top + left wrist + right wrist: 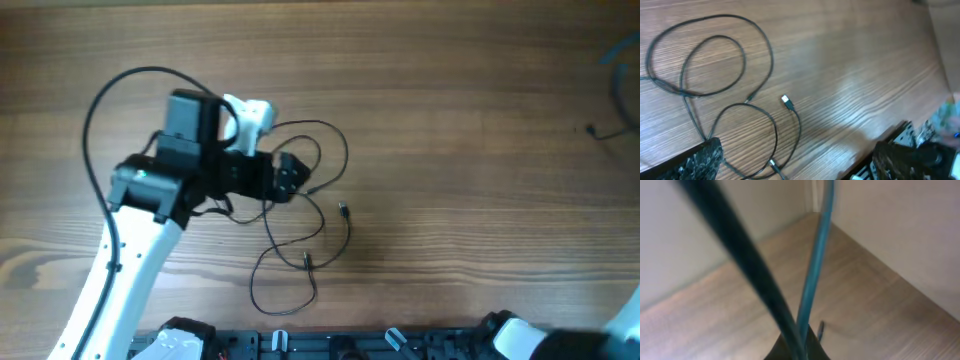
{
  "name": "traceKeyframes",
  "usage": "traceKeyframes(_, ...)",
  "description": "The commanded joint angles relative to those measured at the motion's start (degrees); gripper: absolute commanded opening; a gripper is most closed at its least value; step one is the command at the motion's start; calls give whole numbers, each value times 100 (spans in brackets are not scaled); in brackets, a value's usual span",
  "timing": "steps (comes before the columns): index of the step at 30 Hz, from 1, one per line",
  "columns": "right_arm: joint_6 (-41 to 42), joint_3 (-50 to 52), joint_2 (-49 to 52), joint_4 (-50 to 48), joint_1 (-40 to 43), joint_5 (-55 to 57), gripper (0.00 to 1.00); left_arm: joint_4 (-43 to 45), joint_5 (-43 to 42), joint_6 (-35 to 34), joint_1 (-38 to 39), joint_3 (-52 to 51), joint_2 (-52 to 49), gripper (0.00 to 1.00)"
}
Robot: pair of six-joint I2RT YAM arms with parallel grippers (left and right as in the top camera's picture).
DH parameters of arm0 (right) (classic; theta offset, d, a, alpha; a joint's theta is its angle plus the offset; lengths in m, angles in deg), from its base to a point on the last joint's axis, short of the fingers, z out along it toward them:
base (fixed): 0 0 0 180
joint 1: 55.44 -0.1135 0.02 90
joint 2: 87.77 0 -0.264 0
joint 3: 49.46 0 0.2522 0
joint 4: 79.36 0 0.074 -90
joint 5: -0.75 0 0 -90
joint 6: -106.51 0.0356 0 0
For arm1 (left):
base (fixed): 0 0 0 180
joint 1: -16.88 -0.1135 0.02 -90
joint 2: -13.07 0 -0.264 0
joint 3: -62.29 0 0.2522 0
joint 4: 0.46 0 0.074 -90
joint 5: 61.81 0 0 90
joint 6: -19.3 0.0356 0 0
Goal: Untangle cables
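The lower plug (pixel 307 260) is lying across another cord, so my left gripper should move back from the upper loops and my right gripper should raise the cord at that crossing (pixel 306 268).
The cables (pixel 305 215) are thin black cords lying in loose overlapping loops on the wooden table, left of centre. In the left wrist view the loops (pixel 715 55) spread across the upper left, with one small plug end (pixel 785 100) lying free and another (pixel 772 163) near the bottom edge. My left gripper (pixel 288 178) hovers over the upper part of the loops. Its two fingers stand wide apart (pixel 800 162), open and holding nothing. My right arm (pixel 515 335) sits at the bottom right, far from the cables. Its view shows its closed fingertips holding a blurred cable, with the table and pale walls (pixel 795 347) behind.
A thick black wire (pixel 110 90) arcs from the left arm over the table's left side. A thin dark and blue cable is held at the far right edge. The blue and dark cable (pixel 815 255) crosses the right wrist view.
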Motion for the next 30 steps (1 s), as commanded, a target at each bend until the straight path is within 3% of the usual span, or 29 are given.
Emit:
traceKeyframes(1, 785, -70, 520, -776, 702, -1543, 4, -7, 509, 109, 584, 13, -2, 99)
traceKeyframes(4, 1449, -70, 966, -1311, 1290, -1692, 4, -55, 527, 107, 876, 13, -66, 100)
traceKeyframes(9, 1530, -70, 1967, -1285, 1947, -1521, 4, -68, 525, 57, 1099, 13, -490, 99)
traceKeyframes(12, 2118, -70, 2658, -949, 2295, -1019, 4, -13, 525, -251, 1268, 13, -767, 88)
traceKeyframes(14, 2122, -70, 2855, -931, 2439, -1019, 5, 269, 527, -260, 1449, 13, -785, 88)
traceKeyframes(15, 2264, -68, 2881, -951, 2470, -1012, 28, 435, 527, -260, 1539, 13, -785, 90)
traceKeyframes(17, 2776, -70, 2879, -994, 2472, -1005, 99, 584, 527, -260, 1622, 13, -785, 91)
traceKeyframes(21, 3893, -70, 2879, -485, 2472, -1021, 100, 575, 527, -323, 1624, 13, -785, 92)
traceKeyframes(25, 4343, -68, 2879, 507, 2417, -1126, 100, 588, 525, -323, 1622, 13, -785, 92)
traceKeyframes(27, 4207, -68, 2879, 866, 2350, -1331, 100, 590, 525, -323, 1624, 13, -785, 92)
traceKeyframes(30, 2479, -70, 2879, 866, 1993, -2669, 99, 647, 527, -321, 1622, 13, -785, 92)
